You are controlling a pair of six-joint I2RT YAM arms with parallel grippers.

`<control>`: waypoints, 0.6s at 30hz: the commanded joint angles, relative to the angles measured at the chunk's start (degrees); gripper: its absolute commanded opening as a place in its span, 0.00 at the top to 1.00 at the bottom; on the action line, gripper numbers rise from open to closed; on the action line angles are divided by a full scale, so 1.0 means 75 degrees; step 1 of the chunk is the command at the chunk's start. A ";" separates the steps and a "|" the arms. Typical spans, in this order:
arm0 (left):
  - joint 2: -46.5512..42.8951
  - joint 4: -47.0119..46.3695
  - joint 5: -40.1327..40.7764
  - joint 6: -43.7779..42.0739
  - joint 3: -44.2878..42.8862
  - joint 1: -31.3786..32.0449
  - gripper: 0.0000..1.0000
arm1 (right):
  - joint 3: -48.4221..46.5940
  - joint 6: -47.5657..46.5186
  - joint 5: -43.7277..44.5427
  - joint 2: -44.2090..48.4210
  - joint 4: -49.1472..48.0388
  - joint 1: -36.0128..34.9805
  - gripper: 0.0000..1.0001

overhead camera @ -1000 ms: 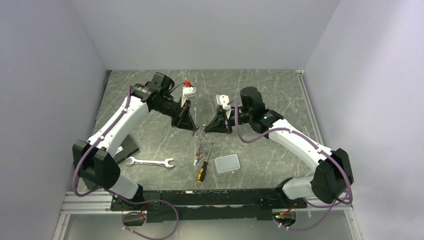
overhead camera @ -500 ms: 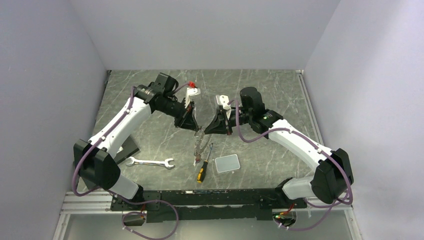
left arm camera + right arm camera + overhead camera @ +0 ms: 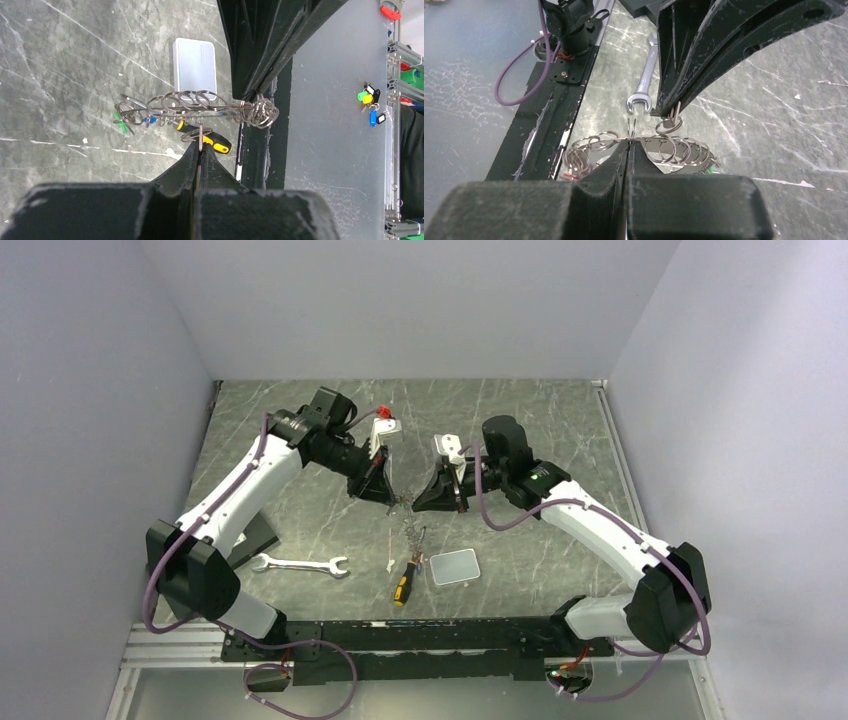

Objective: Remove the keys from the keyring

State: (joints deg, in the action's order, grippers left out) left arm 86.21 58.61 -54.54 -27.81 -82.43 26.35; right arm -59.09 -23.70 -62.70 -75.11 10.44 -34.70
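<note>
My left gripper keeps moving away, now that the small ring [image 3: 669,126] is clear of the keyring, and lets go of the ring over the open table [image 3: 352,518] by the wrench.
The keyring [image 3: 220,106] is a thin wire strung with several small split rings, held in the air between both grippers. It also shows in the top view [image 3: 405,506] and the right wrist view [image 3: 611,138]. My right gripper [image 3: 629,145] [image 3: 419,504] is shut on its wire. My left gripper [image 3: 200,150] [image 3: 388,496] is shut on a thin flat metal piece, seemingly a key, that carries a small ring [image 3: 192,135]. The keys [image 3: 131,119] with green and blue tags hang at one end, over the table [image 3: 410,535]. A red tag [image 3: 573,175] hangs at the other end.
A yellow-and-black screwdriver [image 3: 405,580] and a grey box [image 3: 454,567] lie right below the hanging keys. A silver wrench [image 3: 300,564] lies to the left, with a black block [image 3: 255,535] behind it. The arms' black base rail [image 3: 400,635] runs along the near edge.
The long dangling strand of keys still hangs about as long as before under the grippers. My right gripper has shifted slightly right and down. My left gripper has barely moved.
</note>
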 commanded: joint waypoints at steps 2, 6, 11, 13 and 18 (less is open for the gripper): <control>-0.0444 0.0318 -0.0285 -0.0184 -0.0458 -0.0100 1.00 | -0.0122 -0.0464 -0.0194 0.0338 0.0083 -0.0003 1.00; -0.0490 0.0320 -0.0411 -0.0185 -0.0417 -0.0159 1.00 | -0.0030 -0.0435 -0.0174 0.0387 0.0066 0.0074 1.00; -0.0496 0.0223 -0.0606 -0.0097 -0.0388 -0.0302 1.00 | 0.0089 -0.0247 -0.0217 0.0433 -0.0081 0.0258 1.00; -0.0486 0.0118 -0.0700 -0.0013 -0.0357 -0.0378 1.00 | 0.0156 -0.0182 -0.0223 0.0451 -0.0166 0.0304 1.00; -0.0413 -0.0202 -0.0603 0.0299 -0.0226 -0.0447 1.00 | 0.0267 0.0011 -0.0161 0.0473 -0.0353 0.0558 1.00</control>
State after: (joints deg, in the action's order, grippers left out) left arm 84.20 59.90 -57.14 -27.33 -83.61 23.57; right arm -57.30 -24.51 -62.50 -73.78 12.34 -32.01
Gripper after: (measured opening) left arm 0.020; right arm 0.014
